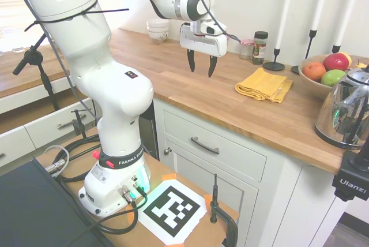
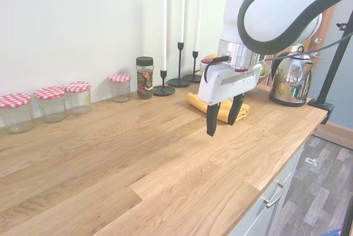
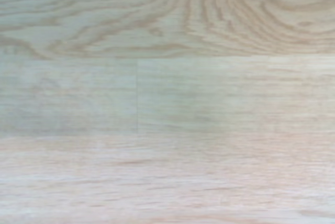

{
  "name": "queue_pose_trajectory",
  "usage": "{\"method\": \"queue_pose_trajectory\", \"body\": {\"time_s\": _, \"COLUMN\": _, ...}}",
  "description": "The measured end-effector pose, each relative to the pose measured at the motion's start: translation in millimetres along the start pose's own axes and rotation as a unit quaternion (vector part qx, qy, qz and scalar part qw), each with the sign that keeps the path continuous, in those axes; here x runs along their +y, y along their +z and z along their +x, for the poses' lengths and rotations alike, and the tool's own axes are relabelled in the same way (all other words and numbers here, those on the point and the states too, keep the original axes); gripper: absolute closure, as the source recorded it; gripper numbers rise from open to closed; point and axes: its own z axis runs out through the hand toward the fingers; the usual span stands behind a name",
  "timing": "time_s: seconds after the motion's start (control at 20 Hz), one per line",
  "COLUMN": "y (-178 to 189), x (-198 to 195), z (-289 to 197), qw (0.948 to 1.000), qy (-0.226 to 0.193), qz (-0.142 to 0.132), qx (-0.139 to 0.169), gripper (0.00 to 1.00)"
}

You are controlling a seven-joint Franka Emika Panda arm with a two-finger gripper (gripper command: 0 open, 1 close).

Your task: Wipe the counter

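Observation:
The yellow cloth (image 1: 265, 83) will stay folded and slide along as one when the robot wipes the counter, because the layers (image 1: 252, 93) lie stacked in a tight fold.
The counter (image 1: 190, 94) is a long warm-brown butcher-block top over white cabinets; it also fills the second exterior view as the counter (image 2: 138, 159). My gripper (image 1: 201, 67) hangs open a little above the wood with nothing between its fingers, seen also as the gripper (image 2: 223, 121). A folded yellow cloth (image 1: 263, 84) lies on the counter to the gripper's right, apart from it; in the other view the cloth (image 2: 225, 109) sits just behind the fingers. The wrist view shows only bare wood grain (image 3: 167, 98).
A spice jar (image 1: 259, 47), black candle holders (image 1: 274, 62), a fruit bowl (image 1: 323, 74) and a steel kettle (image 1: 346, 108) stand at the right. White bowls (image 1: 158, 30) sit at the back. Several red-checked lidded jars (image 2: 49, 102) line the wall.

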Motion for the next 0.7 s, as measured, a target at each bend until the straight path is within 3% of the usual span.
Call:
{"method": "queue_pose_trajectory", "body": {"time_s": 0.45, "y": 9.5, "x": -6.3, "z": 9.4, "qw": 0.9997, "qy": 0.008, "qz": 0.018, "qx": 0.014, "gripper": 0.0}}
{"method": "queue_pose_trajectory", "body": {"time_s": 0.7, "y": 5.5, "x": 1.3, "z": 52.5, "qw": 0.9989, "qy": 0.025, "qz": 0.031, "qx": 0.023, "gripper": 0.0}}
